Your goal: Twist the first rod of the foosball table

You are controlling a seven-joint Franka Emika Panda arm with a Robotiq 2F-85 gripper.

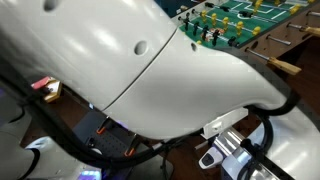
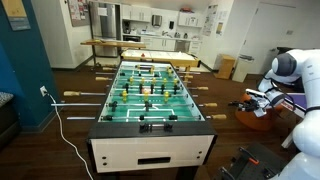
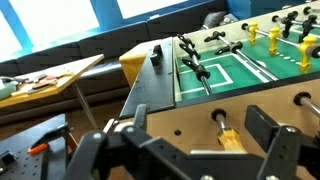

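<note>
The rod's tan handle (image 3: 231, 140) is off-centre between my gripper's level fingers. I should roll my gripper and line it up with the handle before I twist the rod.
The foosball table (image 2: 150, 152) has a green field, light wood sides and yellow and black players. It stands mid-room in an exterior view and shows at the top right of the other exterior view (image 1: 240, 12). In the wrist view its wood side (image 3: 180, 112) fills the front. A metal rod comes out of it and ends in a tan handle (image 3: 230, 139). My gripper (image 3: 200, 125) is open, with one black finger on each side of that handle, neither touching it. In an exterior view the gripper (image 2: 247, 100) sits beside the table's right-hand handles.
My white arm (image 1: 150, 60) blocks most of one exterior view. A wooden table (image 3: 50, 78) and a yellow box (image 3: 135, 60) stand beyond the foosball table's end. A white cable (image 2: 65, 125) trails on the floor, and black equipment (image 2: 255, 165) sits beneath the arm.
</note>
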